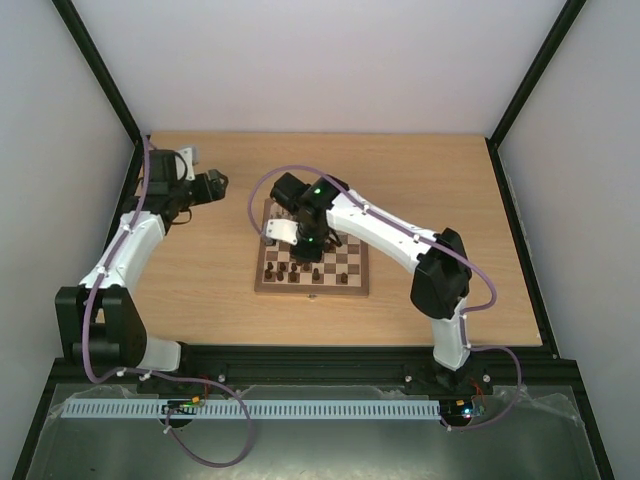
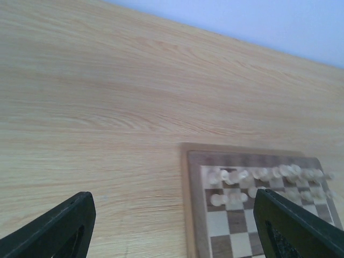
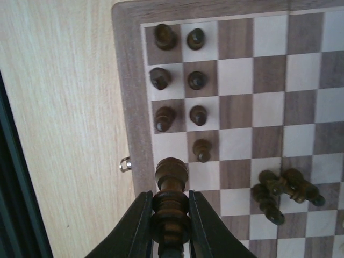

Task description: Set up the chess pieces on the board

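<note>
The robot's right gripper should go on lowering the tall dark piece (image 3: 172,173) until the piece's base stands on the empty light edge square (image 3: 169,144), since the piece hangs upright near that square.
The board (image 1: 310,290) lies mid-table. My right gripper (image 3: 170,196) hovers over its near-left edge, shut on a tall dark chess piece (image 3: 171,173) held by its stem, above the edge file. Several dark pieces (image 3: 197,80) stand in two files along that border (image 3: 131,80). Three more dark pieces (image 3: 285,191) lie toppled in a heap further in. My left gripper (image 2: 172,228) is open and empty, over bare table left of the board (image 2: 191,204). Blurred pale pieces (image 2: 258,176) fill its far rows. From above, the left gripper (image 1: 215,185) sits left of the board.
A small metal latch hook (image 3: 125,164) sticks out of the board's side. The dark table edge (image 3: 13,177) runs close along that side. Black frame posts (image 1: 100,70) and white walls enclose the wooden table (image 1: 200,250).
</note>
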Robot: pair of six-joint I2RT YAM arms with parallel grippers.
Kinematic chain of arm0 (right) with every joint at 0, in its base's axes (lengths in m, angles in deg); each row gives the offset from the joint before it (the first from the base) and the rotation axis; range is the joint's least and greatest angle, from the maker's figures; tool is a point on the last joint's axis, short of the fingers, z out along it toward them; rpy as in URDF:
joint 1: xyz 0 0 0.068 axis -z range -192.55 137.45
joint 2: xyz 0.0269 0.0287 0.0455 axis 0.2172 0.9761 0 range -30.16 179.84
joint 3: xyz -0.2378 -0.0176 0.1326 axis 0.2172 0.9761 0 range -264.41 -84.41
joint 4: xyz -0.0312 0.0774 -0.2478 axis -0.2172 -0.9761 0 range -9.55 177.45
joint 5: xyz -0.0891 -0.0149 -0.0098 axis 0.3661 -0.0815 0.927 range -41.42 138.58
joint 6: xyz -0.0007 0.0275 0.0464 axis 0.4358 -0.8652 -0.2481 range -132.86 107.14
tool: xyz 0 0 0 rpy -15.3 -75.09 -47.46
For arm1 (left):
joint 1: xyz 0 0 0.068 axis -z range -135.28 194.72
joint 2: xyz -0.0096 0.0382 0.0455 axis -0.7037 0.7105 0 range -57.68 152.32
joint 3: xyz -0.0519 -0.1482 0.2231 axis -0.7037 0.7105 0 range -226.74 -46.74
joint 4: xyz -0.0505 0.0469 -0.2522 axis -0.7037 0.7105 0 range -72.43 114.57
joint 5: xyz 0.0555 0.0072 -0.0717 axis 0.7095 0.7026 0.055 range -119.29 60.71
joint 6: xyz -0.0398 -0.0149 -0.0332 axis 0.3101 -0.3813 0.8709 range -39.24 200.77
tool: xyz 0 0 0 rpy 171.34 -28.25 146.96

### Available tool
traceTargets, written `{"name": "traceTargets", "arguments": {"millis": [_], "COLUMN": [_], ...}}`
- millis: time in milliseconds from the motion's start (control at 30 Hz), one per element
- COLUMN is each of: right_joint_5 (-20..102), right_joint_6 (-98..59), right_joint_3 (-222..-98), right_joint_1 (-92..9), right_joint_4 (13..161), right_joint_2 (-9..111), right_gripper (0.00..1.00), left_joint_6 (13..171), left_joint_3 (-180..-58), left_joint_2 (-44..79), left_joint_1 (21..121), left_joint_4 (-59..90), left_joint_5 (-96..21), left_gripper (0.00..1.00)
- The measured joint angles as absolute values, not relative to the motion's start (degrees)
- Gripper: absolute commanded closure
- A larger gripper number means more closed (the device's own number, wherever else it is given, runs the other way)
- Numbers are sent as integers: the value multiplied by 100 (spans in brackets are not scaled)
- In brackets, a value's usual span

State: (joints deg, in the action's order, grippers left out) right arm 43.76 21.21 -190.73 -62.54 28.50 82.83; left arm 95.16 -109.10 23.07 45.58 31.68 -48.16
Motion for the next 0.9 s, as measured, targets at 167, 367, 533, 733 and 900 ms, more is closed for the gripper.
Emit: {"name": "traceTargets", "arguments": {"millis": [167, 367, 533, 733, 900], "right_joint_5": [4516, 4699, 4907, 5077, 5095], "right_joint_6": [2114, 2029, 1959, 1869, 1858], "right_joint_3": [-19137, -19156, -19093, -19032, -18973], "right_joint_1": [-6495, -6683, -6744, -6753, -6755], "right_joint_4": [2659, 2570, 2578, 2598, 2675], "right_joint_2": [8464, 8735, 8773, 8823, 8936], "right_gripper": [91, 91, 91, 91, 91], "left_joint_6": [9793, 9918, 9977, 9990, 10012], "left_joint_3": [-10720, -10508, -10318, -10257, -10187], "left_joint_2": [2241, 2036, 1793, 1621, 1542], "left_joint_1": [4259, 4255, 4255, 4252, 4224], "left_joint_4": [3111, 3039, 3013, 3000, 2982], "left_joint_5": [-4823, -4871, -4916, -4941, -4969], "left_gripper": [16, 16, 16, 16, 16]}}
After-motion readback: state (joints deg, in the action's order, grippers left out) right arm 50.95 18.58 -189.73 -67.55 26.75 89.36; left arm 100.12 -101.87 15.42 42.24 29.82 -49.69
